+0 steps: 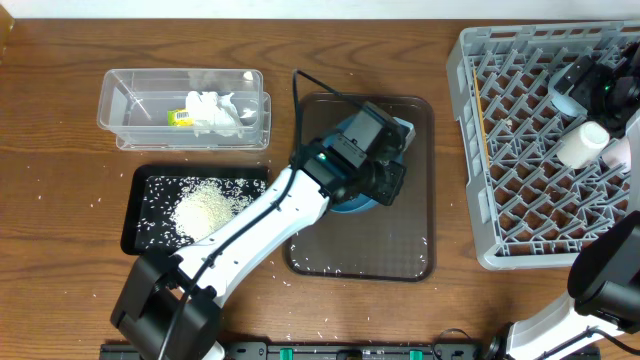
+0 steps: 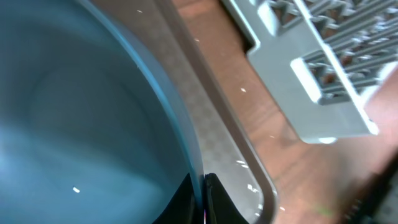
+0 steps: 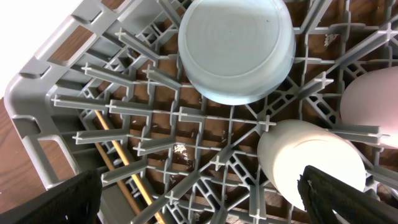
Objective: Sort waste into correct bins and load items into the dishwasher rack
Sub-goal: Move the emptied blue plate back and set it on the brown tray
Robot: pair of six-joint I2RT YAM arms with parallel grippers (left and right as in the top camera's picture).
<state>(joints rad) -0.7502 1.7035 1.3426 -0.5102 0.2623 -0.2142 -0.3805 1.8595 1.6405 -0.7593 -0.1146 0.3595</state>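
The dark-blue plate [image 1: 354, 205] is hanging inside the brown tray's rim, so my left gripper continues to move it down until it sits on the tray's bottom [image 1: 360, 243], and then lets go.
My left gripper [image 1: 388, 182] is shut on the rim of the dark-blue plate [image 1: 350, 204] over the brown serving tray [image 1: 400, 250]. In the left wrist view the fingers [image 2: 202, 199] pinch the plate's edge [image 2: 93, 124]. My right gripper [image 3: 199, 199] is open and empty above the grey dishwasher rack [image 1: 500, 200]. The rack [image 3: 50, 93] holds the upturned light-blue bowl [image 3: 236, 50], a white cup, a pale pink cup and the chopsticks [image 3: 118, 155]. The napkin [image 1: 215, 112] and the wrapper [image 1: 180, 117] lie in the clear box [image 1: 120, 100]. The rice [image 1: 205, 210] lies in the black tray [image 1: 140, 190].
Stray rice grains lie on the brown tray and on the wood table around the black tray. The rack's corner [image 2: 329, 118] shows to the right of the brown tray's rim [image 2: 249, 155]. A black cable [image 1: 300, 85] runs over the top of the left arm.
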